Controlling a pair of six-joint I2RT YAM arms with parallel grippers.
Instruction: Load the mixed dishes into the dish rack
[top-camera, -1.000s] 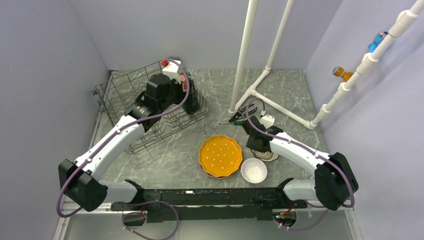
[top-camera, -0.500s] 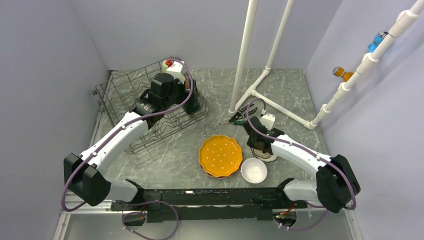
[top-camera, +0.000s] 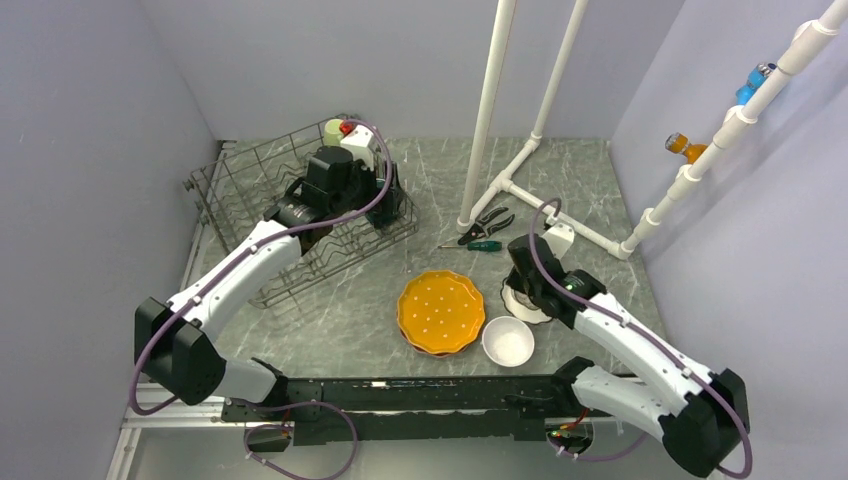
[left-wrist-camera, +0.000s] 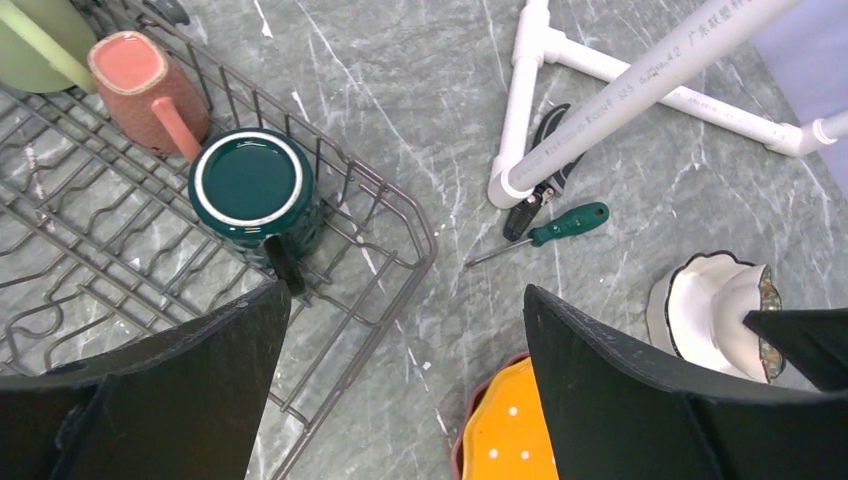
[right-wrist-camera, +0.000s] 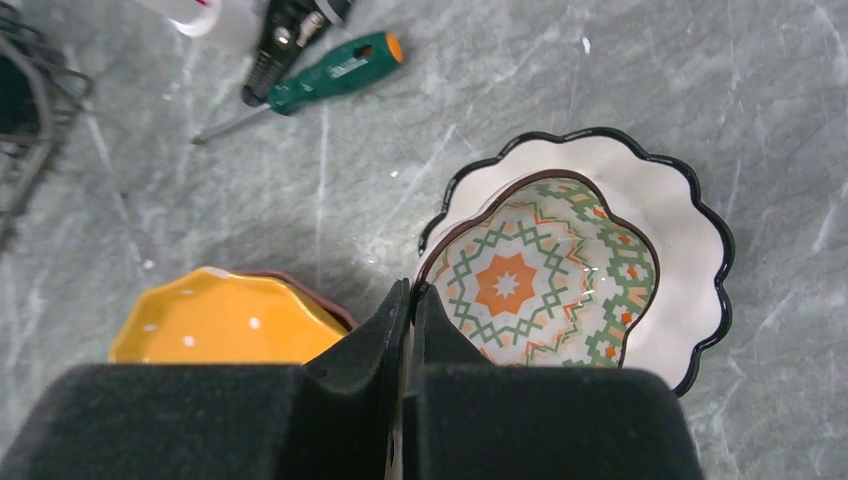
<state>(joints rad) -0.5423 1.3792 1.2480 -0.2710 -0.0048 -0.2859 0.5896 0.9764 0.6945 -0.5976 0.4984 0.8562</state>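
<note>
My open left gripper is on its way to the bowl (right-wrist-camera: 530, 275), and the patterned scalloped bowl's other rim (right-wrist-camera: 655, 255) is free of my right gripper. My left gripper goes on and closes on that rim.
My right gripper (right-wrist-camera: 411, 290) is shut on the near rim of the patterned scalloped bowl (right-wrist-camera: 540, 270), which it holds tilted above a white black-edged scalloped bowl (right-wrist-camera: 690, 240). From above, this gripper (top-camera: 520, 290) and bowl (top-camera: 527, 308) are right of the orange dotted plates (top-camera: 440, 312) and behind the plain white bowl (top-camera: 507, 341). My left gripper (left-wrist-camera: 405, 300) hangs open and empty over the right corner of the dish rack (left-wrist-camera: 400, 215). In the rack stand the dark teal mug (left-wrist-camera: 250, 185), the pink mug (left-wrist-camera: 140, 80) and the pale green mug (left-wrist-camera: 35, 40), all upside down.
Black-handled pliers (top-camera: 487, 220) and a green screwdriver (top-camera: 483, 245) lie on the table behind the plates. A white pipe frame (top-camera: 490, 120) rises beside them, with its foot tubes along the table at the back right. Walls close in left and right.
My right gripper has closed on the patterned bowl's rim and its arm has risen. The left arm has moved a little to the right over the rack, still open.
</note>
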